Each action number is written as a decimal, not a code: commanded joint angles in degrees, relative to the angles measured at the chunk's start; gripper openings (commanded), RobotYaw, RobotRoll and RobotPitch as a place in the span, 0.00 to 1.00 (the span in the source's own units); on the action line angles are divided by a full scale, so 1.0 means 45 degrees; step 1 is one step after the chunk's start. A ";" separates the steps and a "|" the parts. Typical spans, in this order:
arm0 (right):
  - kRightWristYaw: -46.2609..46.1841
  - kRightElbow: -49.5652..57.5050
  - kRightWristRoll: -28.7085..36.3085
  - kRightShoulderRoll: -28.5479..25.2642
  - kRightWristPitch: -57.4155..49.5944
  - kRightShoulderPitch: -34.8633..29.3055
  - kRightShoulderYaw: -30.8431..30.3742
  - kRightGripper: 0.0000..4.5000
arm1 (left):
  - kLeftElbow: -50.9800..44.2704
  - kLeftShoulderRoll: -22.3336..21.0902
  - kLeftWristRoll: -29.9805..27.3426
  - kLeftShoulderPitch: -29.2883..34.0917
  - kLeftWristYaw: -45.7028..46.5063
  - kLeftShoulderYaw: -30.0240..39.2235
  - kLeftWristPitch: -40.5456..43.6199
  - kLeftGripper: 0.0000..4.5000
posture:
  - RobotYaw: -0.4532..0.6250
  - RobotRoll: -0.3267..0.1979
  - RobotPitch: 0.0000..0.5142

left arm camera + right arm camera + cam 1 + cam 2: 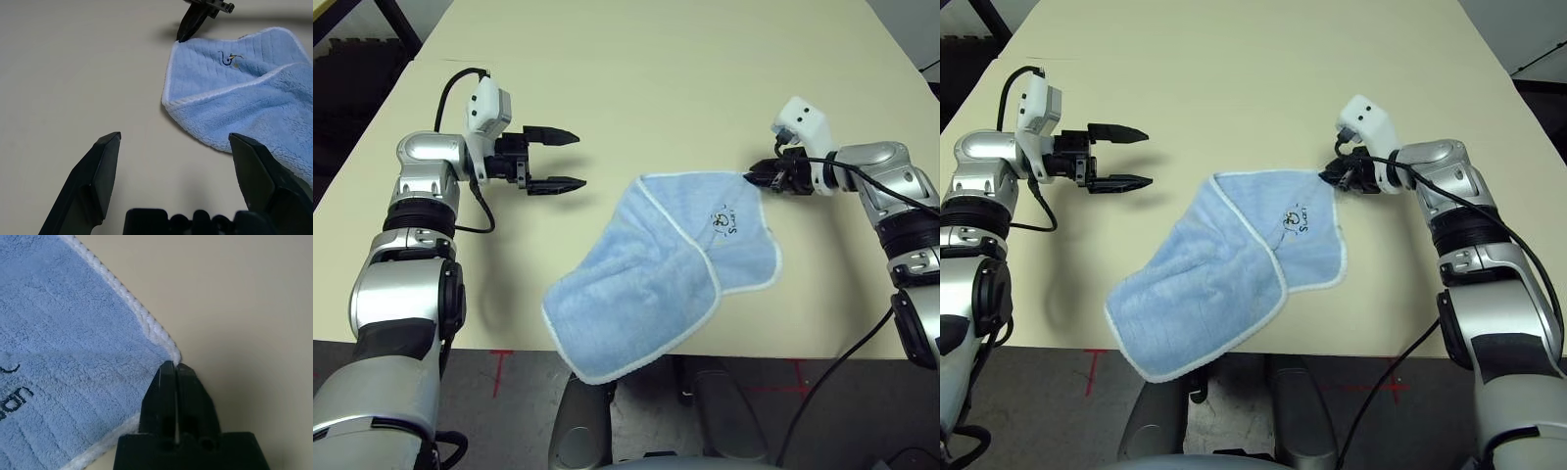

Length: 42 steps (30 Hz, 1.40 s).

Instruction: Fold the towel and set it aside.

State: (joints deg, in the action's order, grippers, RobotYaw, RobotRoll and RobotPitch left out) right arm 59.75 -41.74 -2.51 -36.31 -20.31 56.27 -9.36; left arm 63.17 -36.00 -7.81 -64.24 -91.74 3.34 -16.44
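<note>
The towel is lying crooked with one layer folded over the other (689,235). Next, my right gripper raises it high by its far corner (741,178) until the towel hangs open.
The light-blue towel (646,274) with a white hem lies folded over itself near the table's front edge, its lower left corner hanging over that edge. Small black marks (726,220) show on its right layer. My right gripper (749,176) is shut at the towel's far right corner, and its fingertips (171,367) cover that corner on the table. My left gripper (579,160) stands open to the left of the towel, apart from it, with nothing between its fingers (105,171). The left wrist view shows the towel (244,98) ahead and the right gripper (182,35) at its corner.
The beige table (636,78) stretches far beyond the towel. Its front edge (489,345) runs under the towel's lower left part, with dark floor and red tape marks below it. A black cable loops from each wrist.
</note>
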 commanded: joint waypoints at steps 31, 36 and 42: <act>-0.0091 -0.1818 0.4182 0.0969 0.4677 0.8529 0.4232 0.01 | -0.0051 0.1556 -0.0715 -0.0780 0.1241 0.0502 0.1583 1.00 | 0.41 0.62 0.51; -0.0660 -0.0550 0.4293 0.1926 0.3337 0.7196 0.3805 0.01 | -0.0542 0.2439 -0.2124 -0.1772 0.2814 0.1783 0.4100 1.00 | 0.42 0.62 0.51; -0.1064 -0.0233 0.3984 0.2305 0.3078 0.6631 0.3444 0.01 | -0.1679 0.3189 -0.2798 -0.2390 0.4414 0.2207 0.5584 1.00 | 0.44 0.62 0.51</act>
State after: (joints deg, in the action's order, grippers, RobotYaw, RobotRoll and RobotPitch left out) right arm 55.63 -43.72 16.01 -25.84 -6.33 86.28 6.50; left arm 57.17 -22.62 -19.22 -74.35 -73.38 13.07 6.44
